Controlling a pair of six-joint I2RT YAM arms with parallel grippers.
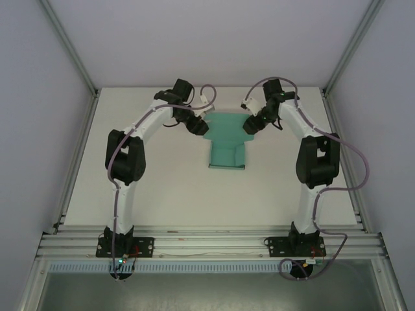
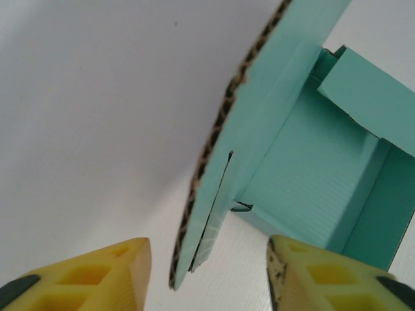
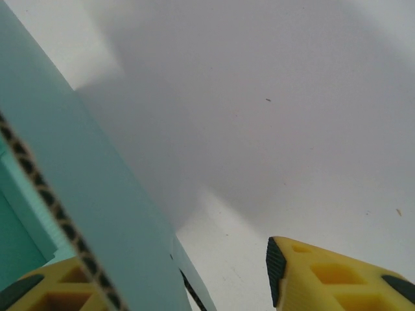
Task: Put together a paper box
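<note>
The tray's side (image 2: 369,97) on my right gripper's side tips in over the tray's bottom. My right gripper needs to pinch that side (image 1: 240,155) together first.
The teal-green paper box (image 1: 227,148) lies partly folded at the middle of the white table, its open tray toward me and a wide panel at the far end. My left gripper (image 1: 200,127) is at that panel's left edge. In the left wrist view an upright side flap (image 2: 217,168) stands between the yellow fingers (image 2: 104,275), with a gap on both sides; the box's inside (image 2: 318,181) lies beyond. My right gripper (image 1: 250,125) is at the right edge. There the other flap (image 3: 84,188) leans against the left finger (image 3: 45,291), while the right finger (image 3: 324,278) stands well apart from it.
The white table (image 1: 168,188) stretches toward me from the box. Aluminium frame rails (image 1: 207,241) run along the near edge and up both sides, with grey walls around the cell.
</note>
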